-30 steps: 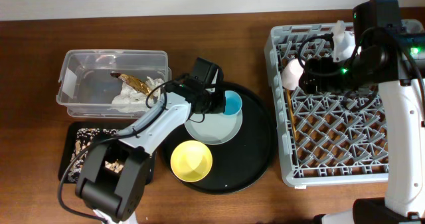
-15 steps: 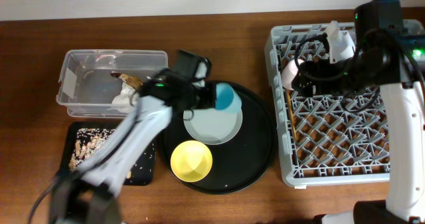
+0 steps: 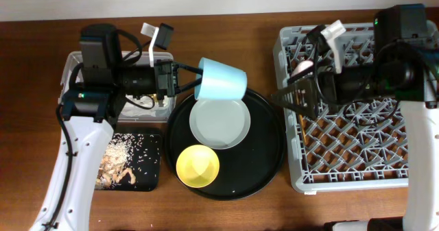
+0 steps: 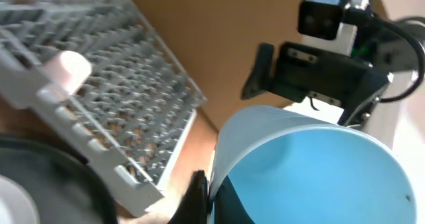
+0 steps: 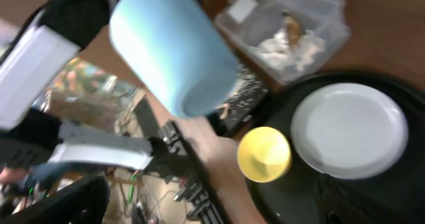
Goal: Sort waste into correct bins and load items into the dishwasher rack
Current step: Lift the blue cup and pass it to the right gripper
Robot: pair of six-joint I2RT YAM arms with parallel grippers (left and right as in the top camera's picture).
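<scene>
I should rack the light-blue cup after taking its closed end (image 3: 243, 84) with my right gripper, since my left gripper holds it by its rim (image 3: 202, 78), short of the rack.
My left gripper (image 3: 197, 78) is shut on the rim of the light-blue cup (image 3: 221, 81) and holds it on its side above the back of the round black tray; the cup fills the left wrist view (image 4: 312, 171) and shows in the right wrist view (image 5: 172, 48). The pale grey plate (image 3: 219, 123) and yellow bowl (image 3: 198, 165) sit on that tray. The pink cup (image 3: 302, 68) stands in the grey dishwasher rack (image 3: 357, 176), with chopsticks (image 3: 300, 125) along its left side. My right gripper (image 3: 291, 96) is open and empty over the rack's left edge.
The round black tray (image 3: 264, 155) lies between the bins and the rack. The clear tub (image 3: 74, 87) at the back left holds napkins (image 5: 285, 48) and a brown peel (image 5: 292, 24). The small black tray (image 3: 147, 173) holds food scraps.
My left gripper has lifted the light-blue cup off the round tray and turned it sideways. My right gripper has drawn back from the pink cup, which stays in the rack.
</scene>
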